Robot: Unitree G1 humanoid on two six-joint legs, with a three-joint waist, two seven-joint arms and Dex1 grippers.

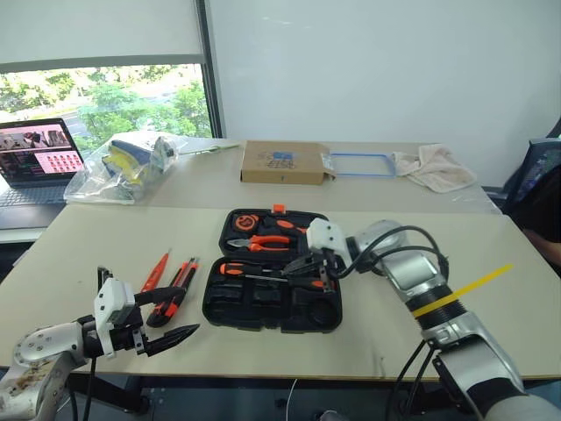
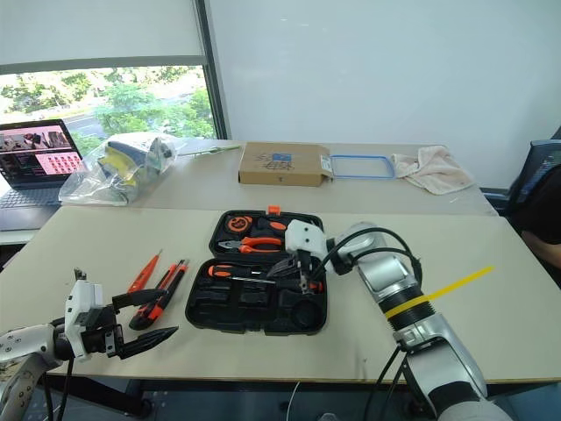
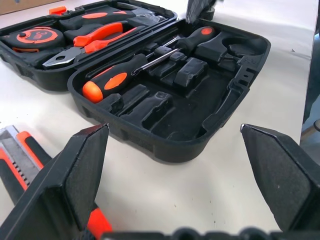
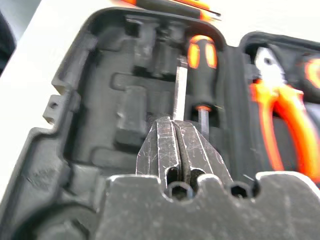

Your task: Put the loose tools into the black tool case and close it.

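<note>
A long, wide hollow (image 1: 256, 311) is empty along the case's near edge. The utility knife (image 1: 173, 295) will land tilted in it when I lower the knife, and will then need a push to lie flat.
The black tool case (image 1: 219, 309) lies open in the middle of the table, and its far half holds orange pliers (image 1: 263, 241) and a tape measure (image 1: 248, 221). Two orange-and-black screwdrivers (image 3: 112, 79) lie in the near half, their handles at opposite ends. My right gripper (image 4: 175, 122) is shut, with its tips just above a screwdriver shaft (image 4: 180, 90); nothing shows between the fingers. Left of the case, a slim orange tester screwdriver (image 1: 155, 272) and the utility knife (image 1: 182, 279) lie loose on the table. My left gripper (image 3: 172, 132) hangs open low beside them, pointing at the case.
On the far table are a flat cardboard box (image 1: 285, 162), a blue-rimmed lid (image 1: 364, 164), a crumpled cloth (image 1: 436, 167), a plastic bag of items (image 1: 127, 162) and a laptop (image 1: 39, 158). A dark chair (image 1: 539, 175) stands at the right edge.
</note>
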